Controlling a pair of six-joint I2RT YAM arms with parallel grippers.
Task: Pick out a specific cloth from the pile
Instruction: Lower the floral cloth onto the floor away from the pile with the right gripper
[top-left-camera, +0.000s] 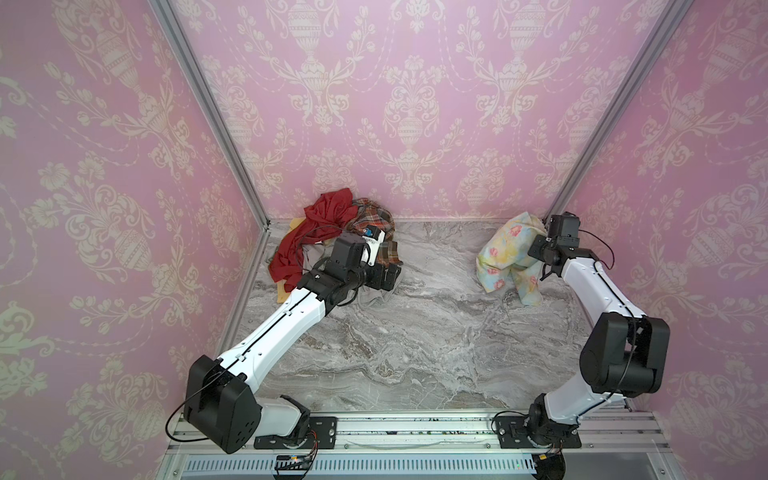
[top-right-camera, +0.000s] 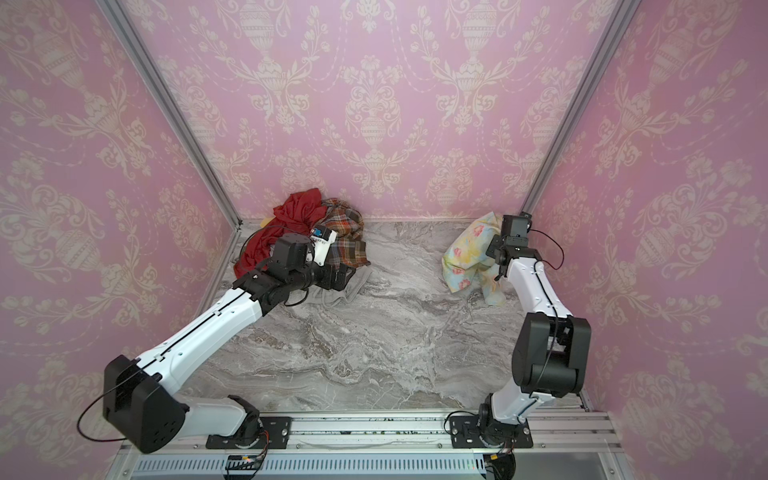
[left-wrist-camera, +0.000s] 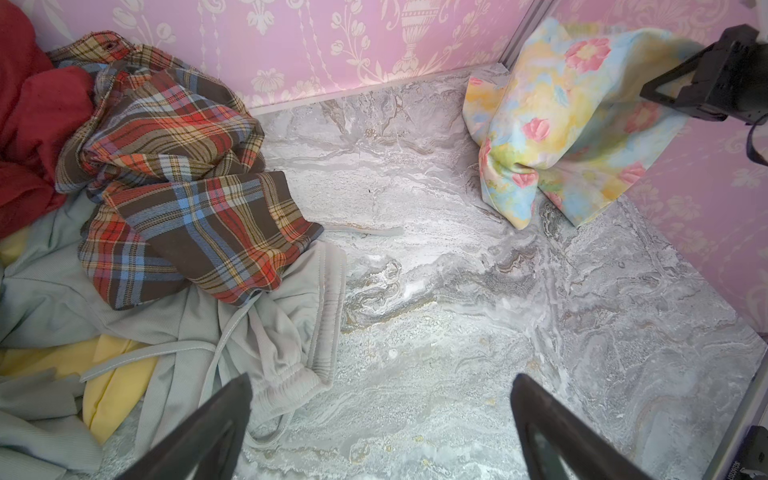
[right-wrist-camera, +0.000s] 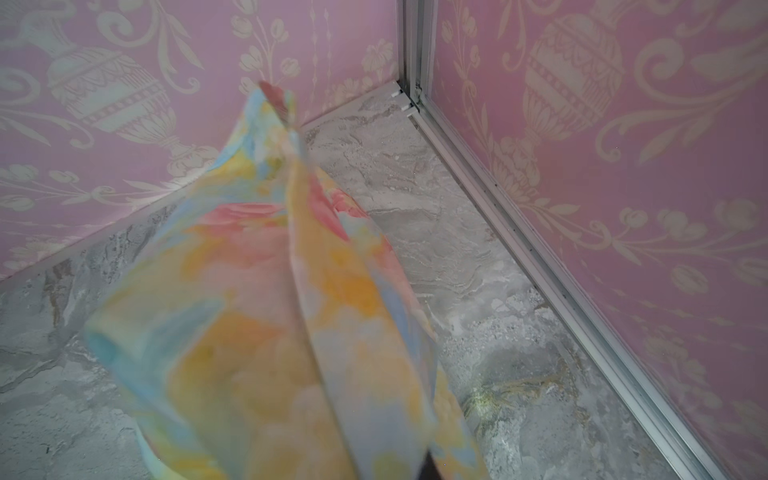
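Observation:
The cloth's lower folds (top-left-camera: 493, 280) touch open marble (top-left-camera: 555, 299) clear of the pile. My right gripper should keep lowering the cloth's upper end and let it go there.
The cloth (top-left-camera: 505, 255) (top-right-camera: 467, 259) (left-wrist-camera: 557, 124), pastel blue, yellow and cream with pink flowers, hangs at the back right corner, apart from the pile. My right gripper (top-left-camera: 535, 248) (top-right-camera: 495, 249) (left-wrist-camera: 665, 89) is shut on its upper end, and its lower folds touch the marble. In the right wrist view the cloth (right-wrist-camera: 270, 311) fills the front and hides the fingers. The pile (top-left-camera: 328, 232) (top-right-camera: 299, 232) (left-wrist-camera: 166, 187) of red, plaid, grey and yellow garments lies at the back left. My left gripper (top-left-camera: 384, 277) (top-right-camera: 337, 279) (left-wrist-camera: 381, 379) hovers open at the pile's near edge, holding nothing.
Pink patterned walls close in the marble table (top-left-camera: 415, 332) on three sides, with aluminium posts (top-left-camera: 216, 124) in the back corners. A grey drawstring waistband (left-wrist-camera: 307, 332) spills from the pile toward the left fingers (left-wrist-camera: 232, 399). A metal rail (top-left-camera: 415, 428) runs along the front.

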